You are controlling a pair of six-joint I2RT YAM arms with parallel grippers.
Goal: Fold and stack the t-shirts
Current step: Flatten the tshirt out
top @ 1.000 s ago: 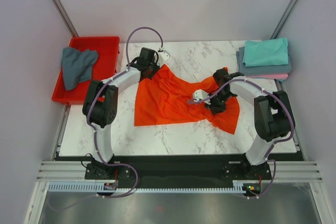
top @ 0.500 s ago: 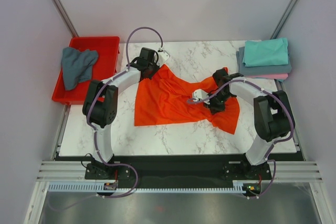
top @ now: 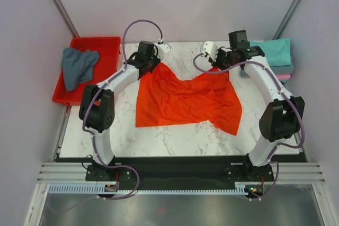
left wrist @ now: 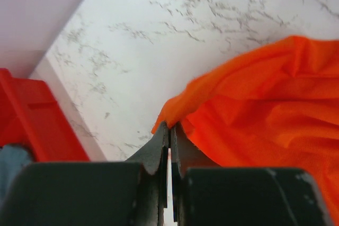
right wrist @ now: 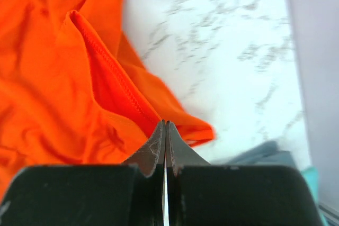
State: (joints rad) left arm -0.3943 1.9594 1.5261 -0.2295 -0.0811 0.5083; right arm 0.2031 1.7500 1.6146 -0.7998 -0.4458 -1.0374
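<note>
The lower layer [right wrist: 194,129] sticks out past my right gripper's shallow hold on the t-shirt's hem, so next my left gripper lifts the t-shirt's corner [left wrist: 177,107] before my right gripper takes hold again.
A bright orange-red t-shirt [top: 185,99] lies spread and wrinkled on the marble table. My left gripper [top: 155,64] is shut on its far left corner; in the left wrist view the cloth [left wrist: 265,104] bunches at the closed tips [left wrist: 170,126]. My right gripper [top: 222,66] is shut on cloth from near the shirt's middle, where a hemmed fold [right wrist: 106,72] runs into the closed tips [right wrist: 165,124]. Folded teal [top: 270,51], slate grey-blue [top: 265,70] and pink [top: 284,77] t-shirts are stacked at the back right. Another grey-blue t-shirt [top: 77,66] lies crumpled in the tray.
A red plastic tray [top: 108,43] stands off the table's back left corner, and its wall [left wrist: 37,120] shows close to my left gripper. The folded stack [right wrist: 265,157] is just beyond my right gripper. Grey walls enclose the table on three sides.
My right gripper shut on the shirt near its middle, then carried that cloth straight back. My left gripper has moved slightly farther back with its corner.
</note>
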